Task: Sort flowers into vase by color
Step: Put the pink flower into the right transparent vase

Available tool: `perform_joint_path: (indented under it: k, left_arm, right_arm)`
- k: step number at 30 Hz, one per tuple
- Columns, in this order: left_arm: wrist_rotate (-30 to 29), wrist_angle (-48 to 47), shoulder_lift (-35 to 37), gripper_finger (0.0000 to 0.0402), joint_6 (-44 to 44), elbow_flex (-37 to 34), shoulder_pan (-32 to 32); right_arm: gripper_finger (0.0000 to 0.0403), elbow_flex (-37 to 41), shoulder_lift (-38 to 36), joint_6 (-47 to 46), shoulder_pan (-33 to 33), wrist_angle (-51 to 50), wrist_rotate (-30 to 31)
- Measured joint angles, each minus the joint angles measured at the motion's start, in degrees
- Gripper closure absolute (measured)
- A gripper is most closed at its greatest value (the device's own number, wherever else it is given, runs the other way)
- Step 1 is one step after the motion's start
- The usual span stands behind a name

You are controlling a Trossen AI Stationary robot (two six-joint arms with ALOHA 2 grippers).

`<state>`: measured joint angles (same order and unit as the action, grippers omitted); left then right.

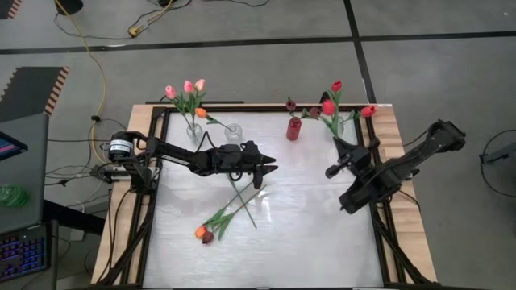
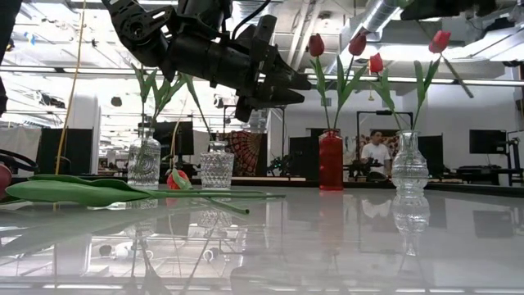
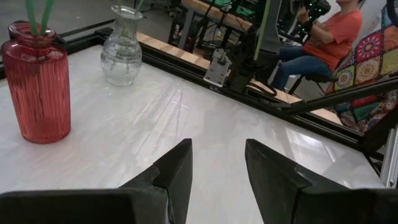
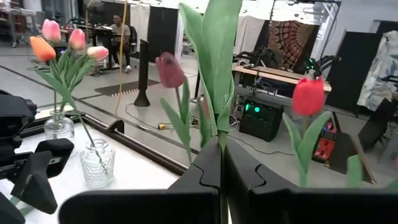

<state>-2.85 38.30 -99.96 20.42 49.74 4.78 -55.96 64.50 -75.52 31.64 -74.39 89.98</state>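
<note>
The held stem's lower end (image 2: 469, 93) is slanting away from the red flowers' clear vase. Next, my right gripper moves back and swings the stem over the vase's opening (image 2: 408, 134).
Pink flowers (image 1: 187, 87) stand in a clear vase (image 1: 193, 131) at the far left. An orange flower (image 1: 201, 113) stands in a small clear vase (image 1: 232, 132). Maroon flowers (image 1: 290, 104) fill the red vase (image 1: 293, 129), and red ones (image 1: 336, 86) a clear vase (image 2: 409, 164). An orange and a maroon flower (image 1: 203, 234) lie flat on the table. My left gripper (image 1: 270, 171) hovers open over their stems. My right gripper (image 1: 339, 145) is shut on a green flower stem (image 4: 214, 56) beside the red flowers, its head out of view. My right gripper pinches the thin stem (image 4: 222, 144) between its two shut fingers, just below the leaves. The fingers come at it level, lying across the stem. Stem and leaves rise upright above the fingers. The fingers hide the lower end.
A black frame (image 1: 242, 107) rims the white table. The vases stand in a row along the far edge. The near and middle parts of the table hold only the two lying flowers. A person in an orange shirt (image 3: 329, 37) sits beyond the table.
</note>
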Motion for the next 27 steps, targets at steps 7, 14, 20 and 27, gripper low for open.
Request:
perform_joint_path:
  k: [7,14,20,27]
  left_arm:
    - [0.0,0.0,0.0,0.0267,0.01,0.0,0.0]
    - [0.0,0.07,0.0,0.0267,-0.69,0.0,0.0]
    - [-0.5,0.13,0.0,0.0267,-0.25,0.0,0.0]
    - [-0.59,0.18,0.0,0.0267,-0.21,0.0,0.0]
  right_arm:
    - [0.0374,-0.84,1.76,2.41,-0.33,4.22,0.02]
    - [0.0374,-2.45,-1.5,7.27,-1.11,3.24,0.23]
    - [0.0374,-4.66,-3.63,17.85,-4.59,3.11,-2.1]
    - [0.0374,-13.16,-7.38,37.92,-9.86,3.77,-5.89]
